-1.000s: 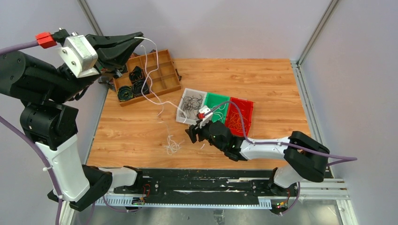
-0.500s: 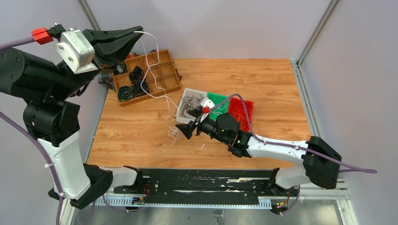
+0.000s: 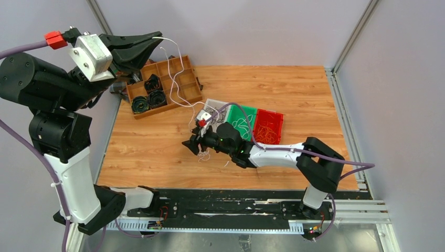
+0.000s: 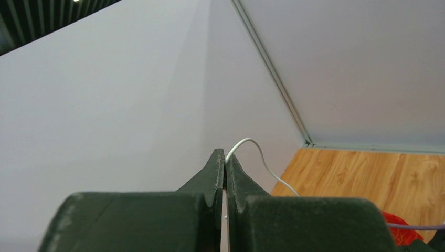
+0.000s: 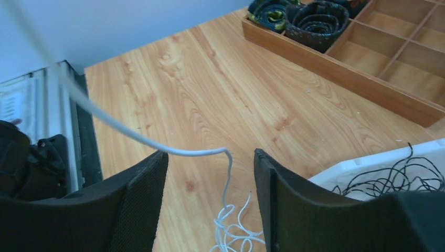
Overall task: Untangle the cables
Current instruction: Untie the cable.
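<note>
The white tangle (image 5: 231, 231) is far from my raised left gripper, so next my left gripper comes down and grabs the piece of white cable (image 5: 199, 153) next to my right gripper before it pulls more free.
A white cable (image 3: 177, 58) hangs from my left gripper (image 3: 157, 35), which is raised high at the back left and shut on its end. In the left wrist view the cable (image 4: 253, 143) arcs out from the pinched tips of the left gripper (image 4: 225, 157). It runs down to a small white tangle (image 3: 203, 154) on the wooden table. My right gripper (image 3: 190, 144) sits low over that tangle, open. In the right wrist view the slack strand (image 5: 131, 137) passes between the spread fingers of the right gripper (image 5: 210, 154) without being pinched, and the tangle (image 5: 233, 236) lies just below.
A wooden compartment tray (image 3: 181, 79) with thick black coiled rolls (image 3: 149, 97) stands at the back left. A white bin (image 3: 211, 105) of black cables, a green bin (image 3: 246, 113) and a red bin (image 3: 270, 126) sit behind the right arm. The white bin's edge (image 5: 367, 168) is close beside the right finger.
My right gripper has swung left across the table to the white tangle. The tangle has been drawn a little to the right and back. The left gripper stays high, still holding the cable.
</note>
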Robot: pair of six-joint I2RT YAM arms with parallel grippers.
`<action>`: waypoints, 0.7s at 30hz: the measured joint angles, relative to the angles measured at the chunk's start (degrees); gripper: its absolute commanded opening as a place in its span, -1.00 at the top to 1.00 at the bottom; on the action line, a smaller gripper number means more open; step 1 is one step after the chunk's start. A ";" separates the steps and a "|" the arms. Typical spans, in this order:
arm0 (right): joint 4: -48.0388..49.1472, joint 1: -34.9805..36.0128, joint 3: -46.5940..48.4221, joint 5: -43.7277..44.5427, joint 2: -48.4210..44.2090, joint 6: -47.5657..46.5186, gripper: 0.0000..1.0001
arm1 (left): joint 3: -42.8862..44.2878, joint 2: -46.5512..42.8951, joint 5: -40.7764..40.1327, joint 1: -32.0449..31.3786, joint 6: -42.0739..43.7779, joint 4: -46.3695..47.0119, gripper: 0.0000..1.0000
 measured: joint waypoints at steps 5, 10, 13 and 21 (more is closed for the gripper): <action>0.63 -0.07 -0.04 1.75 0.70 -0.24 0.99 | -2.45 -2.91 -1.92 0.00 3.45 -2.47 0.99; 2.01 -0.09 -5.05 4.00 -5.95 0.39 0.99 | -16.59 -11.76 -8.00 0.00 8.46 -5.14 0.99; 2.67 -0.11 -8.74 5.01 -11.96 0.42 0.99 | -28.83 -18.18 -11.10 0.00 11.28 -6.95 0.99; 3.39 -0.17 -11.43 5.09 -18.34 0.39 0.99 | -59.60 -28.46 -15.39 -0.02 17.29 -10.80 0.97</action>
